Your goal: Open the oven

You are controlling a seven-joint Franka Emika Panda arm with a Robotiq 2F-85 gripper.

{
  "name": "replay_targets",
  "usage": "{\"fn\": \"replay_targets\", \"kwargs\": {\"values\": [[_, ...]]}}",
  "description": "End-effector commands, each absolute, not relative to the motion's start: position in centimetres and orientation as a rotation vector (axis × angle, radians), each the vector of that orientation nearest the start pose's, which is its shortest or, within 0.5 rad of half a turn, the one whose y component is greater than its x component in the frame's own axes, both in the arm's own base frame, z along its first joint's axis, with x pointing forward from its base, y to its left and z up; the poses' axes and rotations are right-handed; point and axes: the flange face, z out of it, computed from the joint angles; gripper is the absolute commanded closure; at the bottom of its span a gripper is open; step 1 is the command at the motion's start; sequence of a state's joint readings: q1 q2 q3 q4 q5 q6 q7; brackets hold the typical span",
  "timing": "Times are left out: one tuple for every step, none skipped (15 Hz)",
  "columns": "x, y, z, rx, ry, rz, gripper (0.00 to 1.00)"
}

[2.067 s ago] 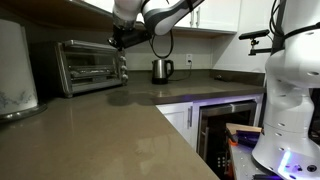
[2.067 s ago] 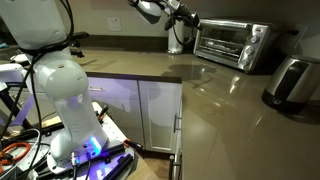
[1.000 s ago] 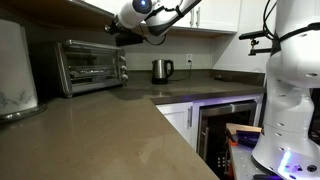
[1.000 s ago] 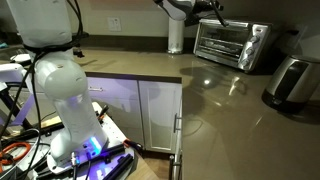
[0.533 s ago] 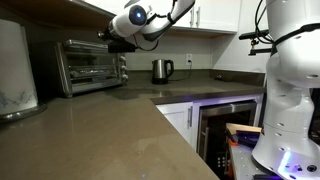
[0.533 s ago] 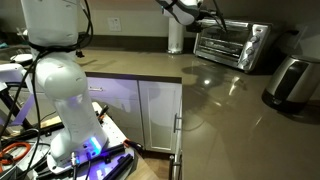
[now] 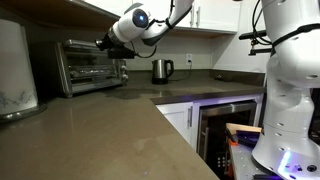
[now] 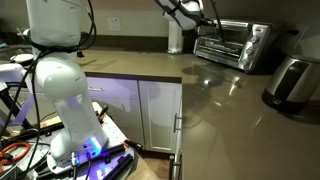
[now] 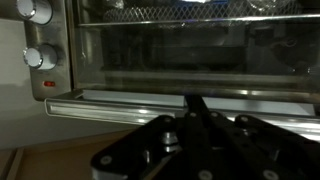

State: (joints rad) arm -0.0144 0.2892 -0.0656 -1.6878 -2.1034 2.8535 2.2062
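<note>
The gripper's closed fingers meet the front of the door handle bar (image 9: pixel 150 110), so the robot should rise above the bar and come down at its top edge.
The silver toaster oven (image 7: pixel 88 66) stands at the back of the counter and shows in both exterior views (image 8: pixel 232 43). Its glass door is shut. My gripper (image 7: pixel 104 42) hangs just in front of the oven's upper front edge (image 8: pixel 207 27). The wrist view stands upside down: the glass door (image 9: pixel 190 55) fills it, with the knobs (image 9: pixel 40 57) at the left and the door handle bar (image 9: pixel 110 101) across the middle. My gripper's fingers (image 9: pixel 197 101) are together and empty, their tips right at the handle bar.
A steel kettle (image 7: pixel 161 70) stands beside the oven (image 8: pixel 176 38). A built-in dark glass-door appliance (image 7: pixel 226 123) sits under the counter. A paper towel roll (image 7: pixel 14 68) and a metal toaster (image 8: pixel 290 82) stand on the counter. The robot's white base (image 8: pixel 73 148) stands by the cabinets.
My arm has reached farther toward the oven's front, and the gripper has come to the door's top edge.
</note>
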Motion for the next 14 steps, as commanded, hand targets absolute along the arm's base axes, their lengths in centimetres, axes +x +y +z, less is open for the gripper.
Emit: {"fn": "replay_targets", "kwargs": {"values": [[65.3,0.0,46.1,-2.646,0.431,-1.978,1.0],[65.2,0.1,46.4,-2.652,0.43,-1.982,1.0],[65.1,0.1,46.7,-2.664,0.427,-1.993,1.0],[65.0,0.1,47.1,-2.682,0.417,-2.008,1.0],[65.0,0.2,47.5,-2.694,0.404,-2.02,1.0],[65.0,0.2,48.2,-2.706,0.388,-2.039,1.0],[65.0,0.4,48.8,-2.713,0.369,-2.054,1.0],[65.0,0.4,49.5,-2.72,0.349,-2.064,1.0],[65.0,0.5,50.1,-2.729,0.332,-2.077,1.0],[65.0,0.4,50.8,-2.733,0.319,-2.094,1.0],[65.3,0.1,51.6,-2.718,0.306,-2.122,1.0],[65.6,0.0,52.1,-2.705,0.303,-2.146,1.0],[66.1,-0.2,52.5,-2.682,0.302,-2.167,1.0],[66.5,-0.4,52.7,-2.664,0.307,-2.179,1.0]]}}
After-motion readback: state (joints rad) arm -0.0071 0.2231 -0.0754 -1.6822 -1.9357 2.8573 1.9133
